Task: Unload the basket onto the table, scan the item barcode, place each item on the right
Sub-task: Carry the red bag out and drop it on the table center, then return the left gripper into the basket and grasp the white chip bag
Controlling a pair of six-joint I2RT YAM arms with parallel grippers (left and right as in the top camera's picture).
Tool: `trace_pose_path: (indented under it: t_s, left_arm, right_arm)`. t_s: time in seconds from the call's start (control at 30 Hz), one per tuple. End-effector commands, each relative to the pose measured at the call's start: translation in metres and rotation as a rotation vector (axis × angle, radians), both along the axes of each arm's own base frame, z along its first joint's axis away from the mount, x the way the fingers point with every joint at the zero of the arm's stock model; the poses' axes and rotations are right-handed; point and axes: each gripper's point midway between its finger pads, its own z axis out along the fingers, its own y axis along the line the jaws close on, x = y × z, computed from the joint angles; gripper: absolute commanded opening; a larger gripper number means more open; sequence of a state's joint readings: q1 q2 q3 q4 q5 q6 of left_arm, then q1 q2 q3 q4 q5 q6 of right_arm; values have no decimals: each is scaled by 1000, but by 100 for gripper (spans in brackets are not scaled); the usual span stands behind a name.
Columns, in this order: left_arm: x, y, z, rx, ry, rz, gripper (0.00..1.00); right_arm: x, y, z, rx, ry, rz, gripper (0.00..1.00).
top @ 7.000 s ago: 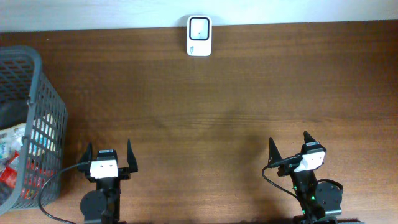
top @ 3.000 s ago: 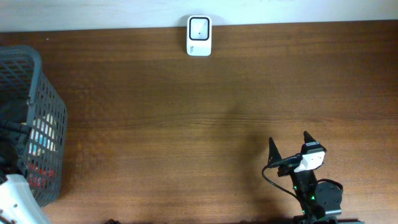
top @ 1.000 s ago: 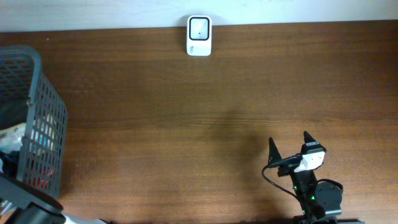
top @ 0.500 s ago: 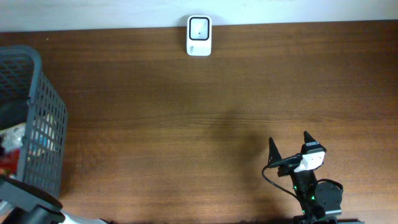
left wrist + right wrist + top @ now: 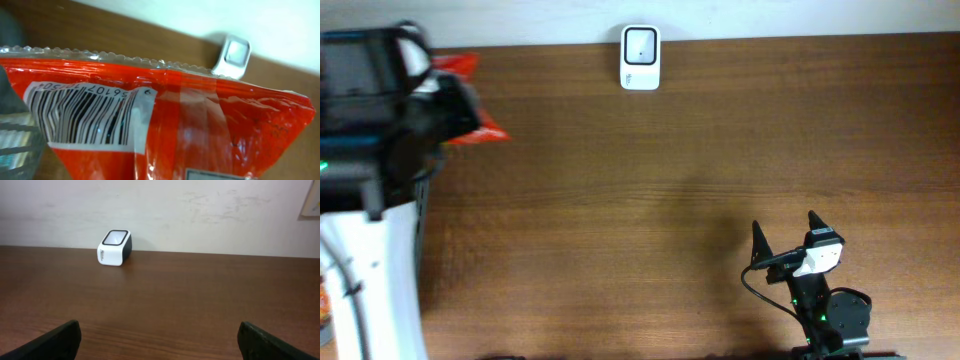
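Note:
The red snack packet (image 5: 486, 131) is clear of the grey mesh basket, so the robot's left gripper should go on moving toward the open wood before the white scanner (image 5: 612, 188) and let go there.
My left gripper (image 5: 453, 107) is raised high over the table's far left, shut on a red snack packet (image 5: 470, 98). The packet (image 5: 200, 125) fills the left wrist view and hides the fingers. Its white barcode label (image 5: 85, 117) faces that camera. The white scanner (image 5: 640, 58) stands at the table's back edge, to the right of the packet; it also shows as the scanner (image 5: 234, 56) beyond the packet's crimped top edge. My right gripper (image 5: 785, 230) rests open and empty at the front right, with the scanner (image 5: 114, 248) far ahead of it to the left.
The grey mesh basket (image 5: 14, 147) sits below the packet at the left edge, mostly hidden under my left arm (image 5: 365, 250) in the overhead view. Brown wooden table (image 5: 700, 170) lies between the arms and the scanner. A pale wall runs behind the table.
My left gripper shut on the red packet inside the basket and lifted it up and back, toward the camera. The right arm has not moved.

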State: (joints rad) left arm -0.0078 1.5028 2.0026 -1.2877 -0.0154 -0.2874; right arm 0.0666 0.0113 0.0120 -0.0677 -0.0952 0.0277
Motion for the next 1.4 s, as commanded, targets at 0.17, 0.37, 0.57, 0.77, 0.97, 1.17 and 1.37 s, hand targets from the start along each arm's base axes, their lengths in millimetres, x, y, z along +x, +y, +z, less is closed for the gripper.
trace_pose_path:
  t_s: [0.17, 0.37, 0.57, 0.77, 0.97, 1.17, 1.37]
  left_arm:
    - [15, -97, -189, 40, 400, -237, 12]
    - [14, -153, -271, -33, 516, -354, 18]
    - [5, -179, -303, -40, 590, -402, 68]
    - [34, -163, -248, 32, 459, -359, 87]
    - [60, -69, -82, 24, 143, -215, 88]
    - [16, 48, 2, 120, -41, 118, 94]
    - [-10, 106, 28, 119, -117, 295, 98]
  right_arm:
    - [0, 1, -3, 9, 9, 4, 99]
    - [0, 1, -3, 9, 9, 3, 99]
    - [0, 1, -3, 9, 9, 4, 99]
    - [0, 1, -3, 9, 9, 3, 99]
    - [0, 1, -3, 9, 9, 4, 99]
    - [0, 1, -3, 9, 9, 3, 99]
    - [0, 1, -4, 9, 9, 4, 99]
